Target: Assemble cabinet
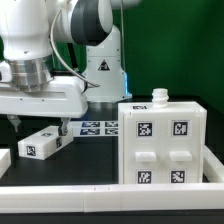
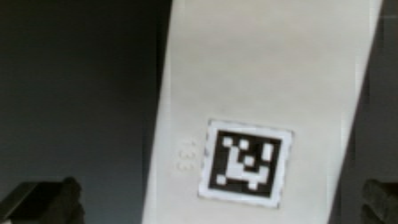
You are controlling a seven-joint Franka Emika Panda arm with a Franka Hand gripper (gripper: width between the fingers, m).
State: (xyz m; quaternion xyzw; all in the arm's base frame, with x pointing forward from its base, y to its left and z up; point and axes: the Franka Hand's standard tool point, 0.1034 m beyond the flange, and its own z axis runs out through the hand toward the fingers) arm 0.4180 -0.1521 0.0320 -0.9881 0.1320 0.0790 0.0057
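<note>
The small white knob (image 1: 160,97) sticks up from the flat top of the cabinet shell, so the cabinet panel (image 1: 45,143) will swallow it and sit flush when I lower it.
The cabinet shell (image 1: 165,140) stands upright at the exterior view's right, a white box with tags and raised squares on its front and a small white knob (image 1: 159,97) on top. A loose white cabinet panel (image 1: 45,143) with tags lies on the dark table at the left. My gripper (image 1: 38,125) hovers just above this panel, open and empty, one finger on each side of it. In the wrist view the panel (image 2: 249,110) fills the middle, and its tag (image 2: 247,162) sits between my dark fingertips (image 2: 45,200). The gripper (image 2: 214,205) does not touch the panel.
The marker board (image 1: 100,127) lies flat behind the panel, in front of the robot base (image 1: 103,60). Another white part (image 1: 4,160) shows at the far left edge. A white rail (image 1: 110,190) runs along the table's front.
</note>
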